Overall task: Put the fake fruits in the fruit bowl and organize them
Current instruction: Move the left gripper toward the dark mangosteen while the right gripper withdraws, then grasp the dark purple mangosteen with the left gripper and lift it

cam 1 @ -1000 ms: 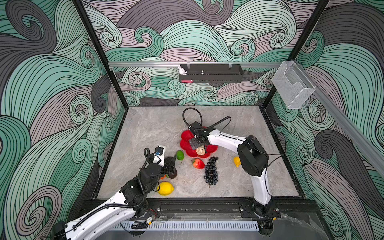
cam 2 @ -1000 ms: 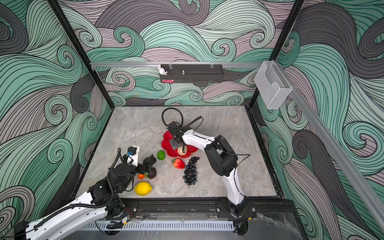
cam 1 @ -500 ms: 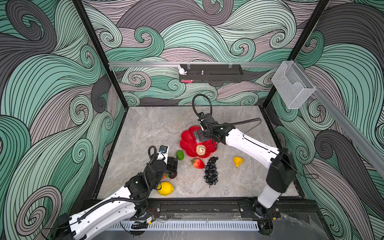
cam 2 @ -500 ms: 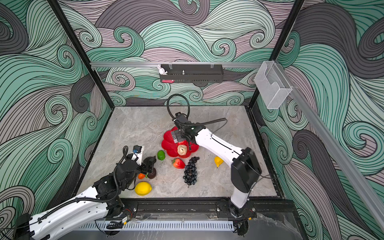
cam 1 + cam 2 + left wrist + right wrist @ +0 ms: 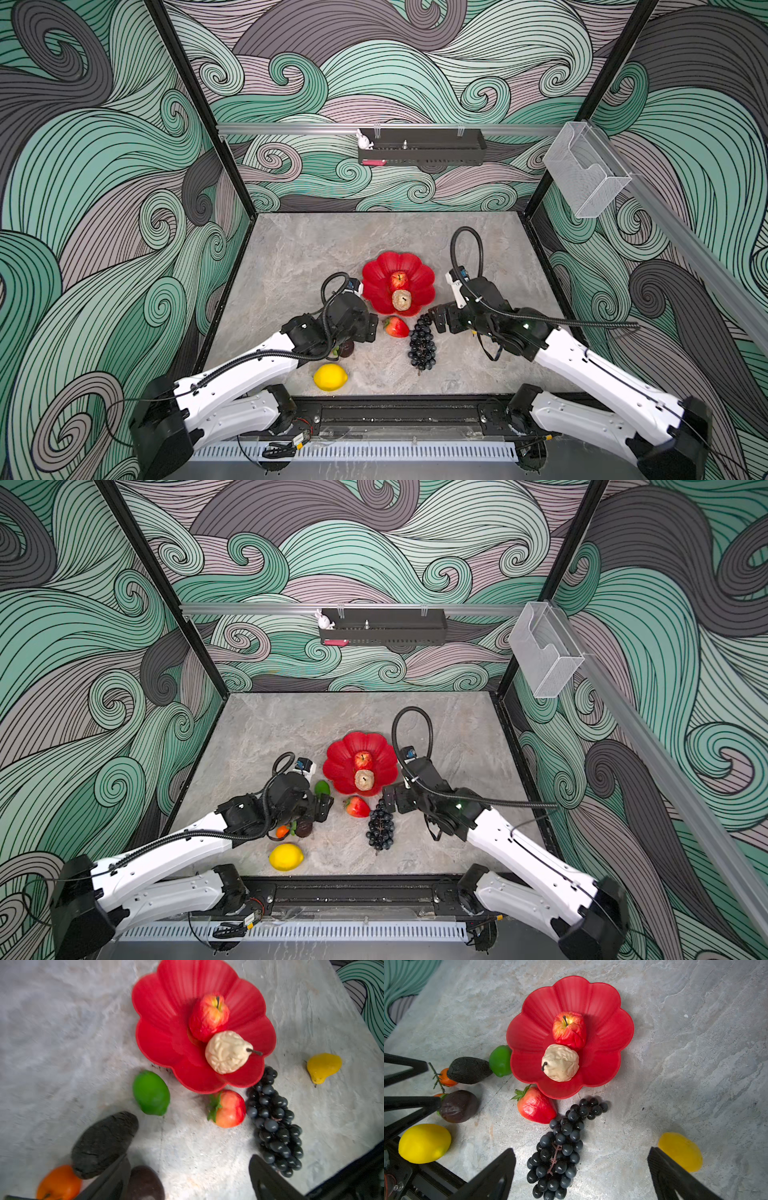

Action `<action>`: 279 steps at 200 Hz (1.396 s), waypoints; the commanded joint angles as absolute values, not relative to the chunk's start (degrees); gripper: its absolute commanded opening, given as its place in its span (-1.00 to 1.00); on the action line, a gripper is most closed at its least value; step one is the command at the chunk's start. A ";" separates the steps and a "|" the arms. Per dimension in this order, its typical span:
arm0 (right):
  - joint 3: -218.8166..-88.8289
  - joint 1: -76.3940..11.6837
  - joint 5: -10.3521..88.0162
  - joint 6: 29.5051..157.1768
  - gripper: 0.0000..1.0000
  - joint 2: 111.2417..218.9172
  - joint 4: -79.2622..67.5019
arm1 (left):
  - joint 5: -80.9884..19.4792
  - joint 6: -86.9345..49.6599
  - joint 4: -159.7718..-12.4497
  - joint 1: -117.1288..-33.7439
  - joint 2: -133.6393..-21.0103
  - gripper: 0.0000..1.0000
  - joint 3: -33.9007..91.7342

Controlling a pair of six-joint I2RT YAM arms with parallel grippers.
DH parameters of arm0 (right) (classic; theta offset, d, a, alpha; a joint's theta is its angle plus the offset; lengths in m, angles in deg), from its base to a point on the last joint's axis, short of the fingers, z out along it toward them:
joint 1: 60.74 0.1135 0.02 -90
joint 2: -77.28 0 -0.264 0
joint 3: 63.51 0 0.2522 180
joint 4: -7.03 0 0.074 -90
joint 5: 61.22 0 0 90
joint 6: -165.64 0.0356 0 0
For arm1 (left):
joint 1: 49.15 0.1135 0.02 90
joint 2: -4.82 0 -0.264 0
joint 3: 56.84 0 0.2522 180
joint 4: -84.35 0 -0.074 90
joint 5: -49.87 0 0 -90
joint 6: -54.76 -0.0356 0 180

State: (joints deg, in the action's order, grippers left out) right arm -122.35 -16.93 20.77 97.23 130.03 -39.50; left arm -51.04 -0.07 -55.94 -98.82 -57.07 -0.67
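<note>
Next, I pick up the dark mangosteen (image 5: 304, 828) with my left gripper and hand it over above the grape bunch (image 5: 380, 827), because the mangosteen lies far from my right gripper.
The red fruit bowl (image 5: 376, 282) holds a red apple (image 5: 398, 280) and a cream lumpy fruit (image 5: 401, 300). On the table in front of it lie a strawberry (image 5: 396, 326), a dark grape bunch (image 5: 422, 345), a lime (image 5: 322, 788) and a lemon (image 5: 330, 377). A yellow pear (image 5: 323, 1067) lies to the right. My left gripper (image 5: 326, 806) is open beside the lime, over a dark avocado, a mangosteen (image 5: 104, 1144) and an orange (image 5: 59, 1182). My right gripper (image 5: 581, 1169) is open above the grape bunch (image 5: 560, 1147), holding nothing.
A black wall tray (image 5: 422, 147) and a wire mesh holder (image 5: 582, 174) hang above the table. The patterned walls close in the grey stone table (image 5: 332, 249) on three sides. The black front rail (image 5: 395, 411) runs along the near edge.
My right gripper has drawn back from over the bowl to the front right, uncovering the apple and cream fruit. My left gripper has moved right, towards the strawberry.
</note>
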 commanded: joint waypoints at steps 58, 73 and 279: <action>-112.27 -16.66 26.07 106.21 0.99 118.18 -34.69 | -59.90 18.83 -38.35 -100.56 -59.56 0.78 3.95; -111.26 -16.62 26.74 106.74 0.99 117.82 -34.35 | -60.57 21.30 -35.33 -100.56 -58.20 0.78 3.23; -113.04 -10.41 28.63 109.04 0.96 124.00 -30.43 | -54.22 17.23 -30.51 -95.29 -68.47 0.53 4.40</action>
State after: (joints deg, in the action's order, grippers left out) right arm -111.16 -11.35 30.63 108.09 123.80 -31.53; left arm -51.81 16.79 -38.03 -95.60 -64.09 -0.69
